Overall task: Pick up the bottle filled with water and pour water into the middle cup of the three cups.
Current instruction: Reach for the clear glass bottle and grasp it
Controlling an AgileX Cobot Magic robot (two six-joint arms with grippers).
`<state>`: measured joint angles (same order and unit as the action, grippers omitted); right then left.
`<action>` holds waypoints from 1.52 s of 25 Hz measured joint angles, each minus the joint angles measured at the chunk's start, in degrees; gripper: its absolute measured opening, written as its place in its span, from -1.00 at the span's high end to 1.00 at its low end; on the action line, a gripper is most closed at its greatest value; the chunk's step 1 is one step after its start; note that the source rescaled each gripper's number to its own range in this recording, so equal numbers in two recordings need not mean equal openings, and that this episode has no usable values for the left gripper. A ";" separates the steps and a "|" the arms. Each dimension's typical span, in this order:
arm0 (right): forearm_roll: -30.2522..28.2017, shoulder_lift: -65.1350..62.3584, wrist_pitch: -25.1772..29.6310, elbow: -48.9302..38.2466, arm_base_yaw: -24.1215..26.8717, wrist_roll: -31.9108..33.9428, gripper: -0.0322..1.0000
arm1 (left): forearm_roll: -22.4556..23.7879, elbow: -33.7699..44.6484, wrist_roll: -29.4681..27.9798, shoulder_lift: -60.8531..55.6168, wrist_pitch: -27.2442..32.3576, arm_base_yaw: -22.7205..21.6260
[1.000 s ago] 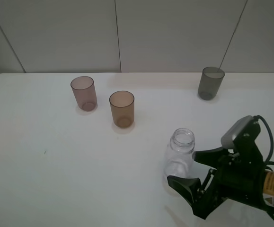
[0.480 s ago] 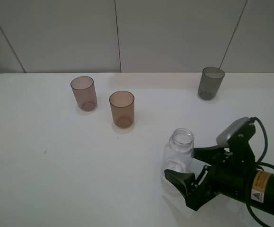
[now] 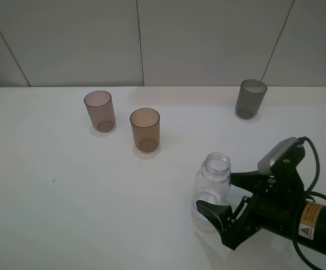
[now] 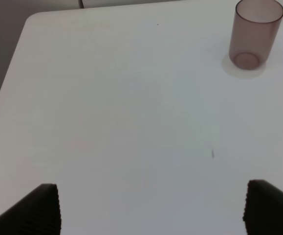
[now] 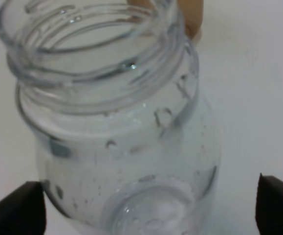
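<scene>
Water should flow out in a thin stream when the robot tips the clear bottle steeply over the middle cup, because the bottle's opening is uncapped.
The clear bottle stands upright and uncapped on the white table, right of centre near the front. My right gripper is open, with one finger on each side of the bottle's body. Whether the fingers touch it, I cannot tell. In the right wrist view the bottle fills the frame between the two dark fingertips of the right gripper. The amber middle cup stands further back and to the left, between the pinkish-mauve cup and the grey cup. My left gripper is open over bare table.
The white table ends at a pale panelled wall behind the cups. The left wrist view shows the pinkish-mauve cup and the table's edge. The grey cup stands apart at the back right.
My right gripper has slid a little to the left, so the bottle now sits deeper between its fingers. The jaws have spread slightly. Bottle and cups have not moved.
</scene>
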<state>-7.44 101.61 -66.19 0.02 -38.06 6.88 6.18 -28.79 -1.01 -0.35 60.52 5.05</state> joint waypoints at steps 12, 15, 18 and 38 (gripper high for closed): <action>-0.36 5.88 -2.58 1.86 0.00 -0.06 -0.98 | 0.00 0.00 0.00 0.00 0.00 0.00; -0.36 5.99 -2.64 2.87 0.00 -0.06 -0.98 | 0.00 0.00 0.00 0.00 0.00 0.00; -0.29 5.99 -2.69 3.21 0.00 -0.06 -0.98 | 0.00 0.00 0.00 0.00 0.00 0.00; -0.30 11.73 -3.05 6.96 0.00 -0.06 -0.98 | 0.00 0.00 0.00 0.00 0.00 0.00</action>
<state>-7.74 113.34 -69.24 6.99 -38.06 6.82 6.18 -28.79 -1.01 -0.35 60.52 5.05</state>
